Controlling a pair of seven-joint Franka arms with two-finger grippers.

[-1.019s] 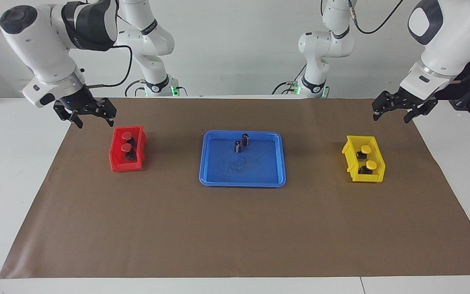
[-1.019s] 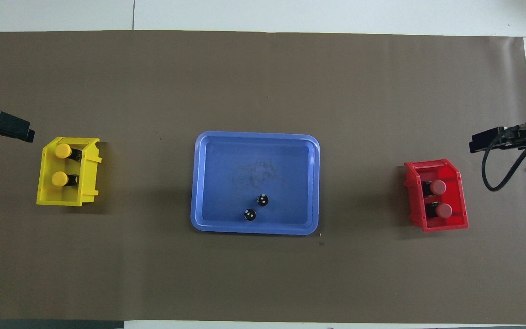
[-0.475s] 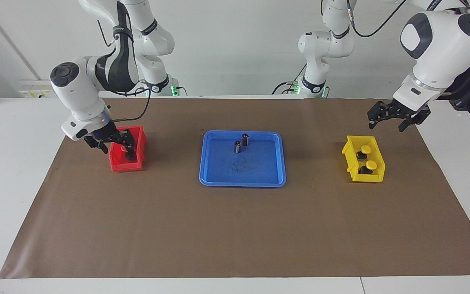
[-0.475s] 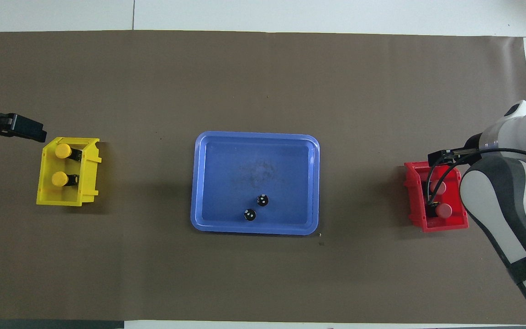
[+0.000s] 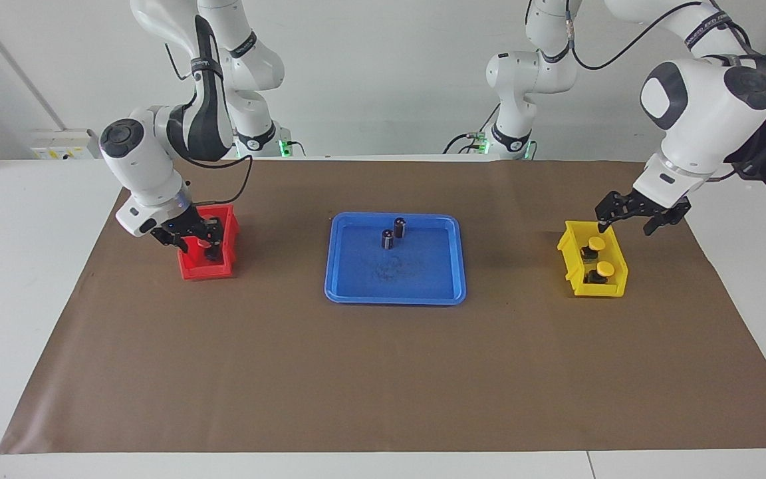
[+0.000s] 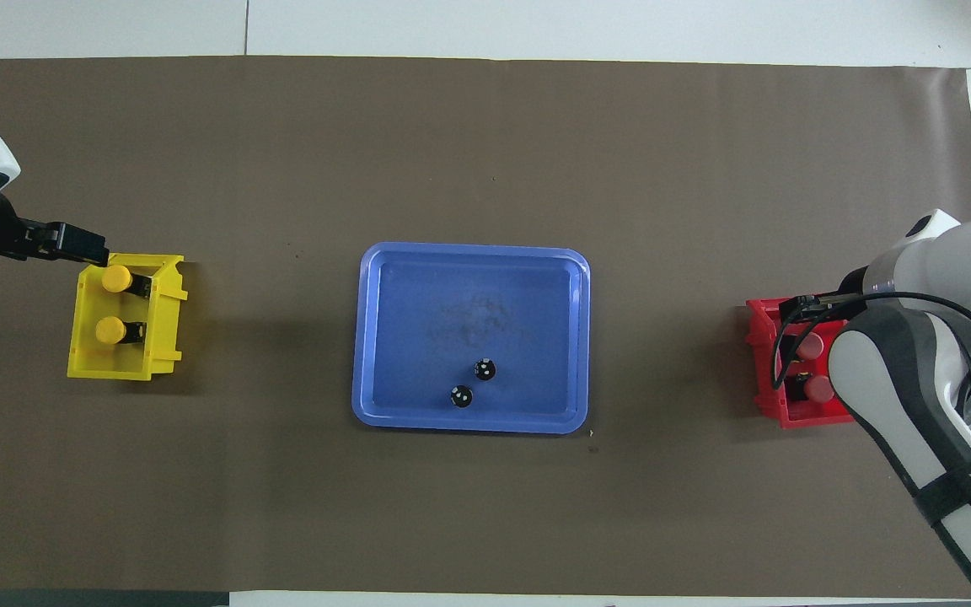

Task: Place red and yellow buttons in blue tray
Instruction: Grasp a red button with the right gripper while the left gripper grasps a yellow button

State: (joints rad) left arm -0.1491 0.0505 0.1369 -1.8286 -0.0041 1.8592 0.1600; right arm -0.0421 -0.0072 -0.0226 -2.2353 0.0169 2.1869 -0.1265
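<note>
The yellow button (image 6: pixel 118 278) is on its side with a black base (image 6: pixel 140 285) behind its cap. It will stand with its cap up when I put it in the blue tray.
Two red buttons (image 6: pixel 818 388) stand in a small red bin (image 5: pixel 207 269) toward the right arm's end of the table. My right gripper (image 5: pixel 198 238) is down inside that bin, at the button farther from the robots; a red cap (image 5: pixel 209 244) shows beside it. In the overhead view the right arm covers much of the bin. Two yellow buttons (image 5: pixel 596 243) (image 5: pixel 605 269) sit in a yellow bin (image 5: pixel 599 289) toward the left arm's end. My left gripper (image 5: pixel 628 219) hangs open just above that bin's edge away from the robots, holding nothing. The blue tray (image 5: pixel 395 301) lies in the middle, holding no buttons.
Two dark capless cylinders (image 5: pixel 399 227) (image 5: pixel 387 239) stand in the tray near its robot-side rim. A brown mat (image 5: pixel 383 372) covers the table, with white tabletop around it.
My right arm swung down from beside the red bin and lowered its gripper into it. My left gripper came down and inward to the yellow bin's edge.
</note>
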